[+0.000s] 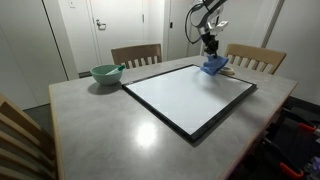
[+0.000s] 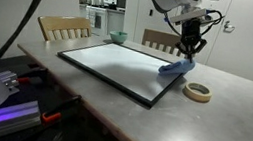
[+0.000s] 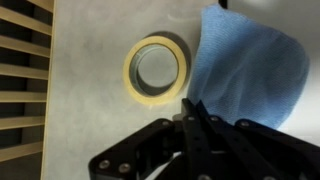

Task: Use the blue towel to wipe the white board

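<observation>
My gripper should slide the blue towel back across the board (image 2: 123, 60) toward the green bowl, because the towel is at the white board's edge (image 2: 179, 79) by the masking tape.
The blue towel (image 1: 214, 66) is held up over the far corner of the white board (image 1: 185, 100), which is flat on the table with a black frame. Both also show in an exterior view: towel (image 2: 175, 69), board (image 2: 117, 64). My gripper (image 1: 210, 47) hangs a little above the table with its fingers pressed together and the towel between them. In the wrist view the fingertips (image 3: 190, 108) grip the towel's left edge.
A roll of masking tape (image 2: 198, 91) lies on the table beside the towel, also in the wrist view (image 3: 156, 68). A green bowl (image 1: 106, 74) stands off the board's other end. Wooden chairs (image 1: 136, 55) line the table's far side.
</observation>
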Action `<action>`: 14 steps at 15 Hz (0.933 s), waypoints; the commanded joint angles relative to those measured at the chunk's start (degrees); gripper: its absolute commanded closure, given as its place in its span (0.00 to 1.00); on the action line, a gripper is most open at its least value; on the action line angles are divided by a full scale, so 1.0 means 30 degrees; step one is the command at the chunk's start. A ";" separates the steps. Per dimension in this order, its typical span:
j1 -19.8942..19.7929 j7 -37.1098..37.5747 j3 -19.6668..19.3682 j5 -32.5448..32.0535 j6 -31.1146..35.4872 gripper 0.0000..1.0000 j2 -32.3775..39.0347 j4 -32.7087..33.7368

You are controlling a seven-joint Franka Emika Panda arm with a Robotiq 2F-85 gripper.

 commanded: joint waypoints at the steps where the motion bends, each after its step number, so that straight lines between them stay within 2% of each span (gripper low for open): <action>1: -0.0083 -0.0570 0.0170 -0.0983 -0.1092 0.99 -0.1603 -0.0801; 5: -0.0356 -0.0339 0.0003 -0.2508 0.0603 0.99 -0.2588 -0.1611; 9: -0.0806 0.0114 0.0530 -0.1771 0.1712 0.99 -0.3113 -0.3274; 14: -0.0763 -0.0201 0.1150 -0.1693 0.4714 0.99 -0.3366 -0.6027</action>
